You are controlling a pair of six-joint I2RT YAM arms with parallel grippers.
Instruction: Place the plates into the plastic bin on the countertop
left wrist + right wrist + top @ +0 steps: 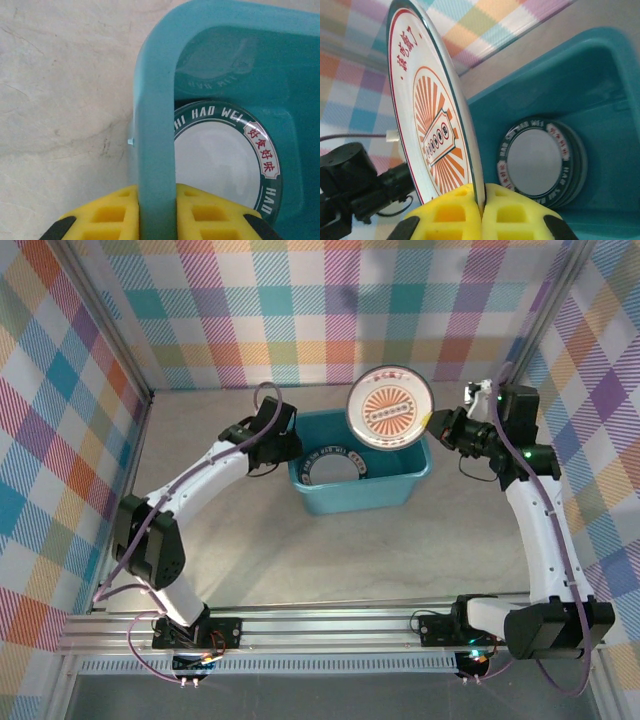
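Note:
I have the orange sunburst plate's edge (424, 412) in my right gripper and the stack's top (334, 468) is open, so I should keep lowering the plate toward the stack until they touch.
The teal plastic bin (372, 490) stands mid-countertop (250, 550). A stack of green-rimmed plates (335, 466) lies flat inside it, also seen in the wrist views (225, 157) (537, 162). My left gripper (288, 452) (157, 212) is shut on the bin's left rim (156, 115), one yellow pad on each side of the wall. My right gripper (434, 423) (482, 207) is shut on the edge of an orange sunburst plate (390, 408) (427, 115). That plate is held tilted above the bin's back right corner.
Plaid walls (300, 310) close in the back and both sides. Bare countertop lies in front of the bin and to its left. The aluminium rail (330, 625) with the arm bases runs along the near edge.

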